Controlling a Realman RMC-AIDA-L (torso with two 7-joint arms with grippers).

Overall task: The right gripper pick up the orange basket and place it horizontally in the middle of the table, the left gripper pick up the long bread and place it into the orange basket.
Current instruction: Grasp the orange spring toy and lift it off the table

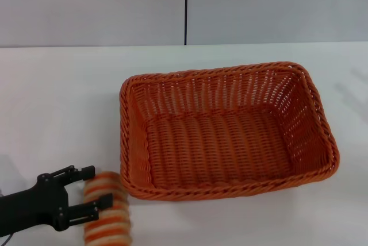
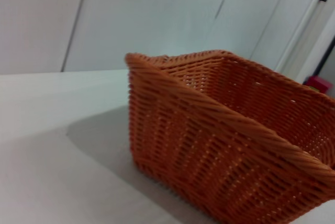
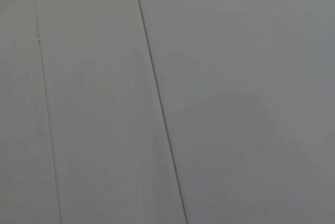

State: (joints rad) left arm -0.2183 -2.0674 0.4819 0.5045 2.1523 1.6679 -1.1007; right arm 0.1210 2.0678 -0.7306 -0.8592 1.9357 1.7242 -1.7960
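Observation:
The long bread is tight up beside the orange basket's rim (image 1: 124, 183). Next, my left gripper takes hold of the bread's far end (image 1: 107, 180) and pulls it clear before lifting it in.
The orange basket (image 1: 227, 131) lies lengthwise in the middle of the white table (image 1: 57, 102), empty; the left wrist view shows its near corner (image 2: 225, 145) close up. The long bread (image 1: 109, 214), striped orange and cream, rests at the table's front left, just off the basket's near-left corner. My left gripper (image 1: 95, 187) reaches in from the left, low over the loaf. Its fingers stand apart: one lies past the bread's far end, the other crosses over the loaf. The right gripper is out of view, and its wrist view shows only grey wall panels.
A grey panelled wall (image 1: 184, 4) with a dark vertical seam runs behind the table. The basket's braided rim (image 1: 123, 142) stands close to the right of the bread. A small red object (image 2: 319, 84) shows beyond the basket in the left wrist view.

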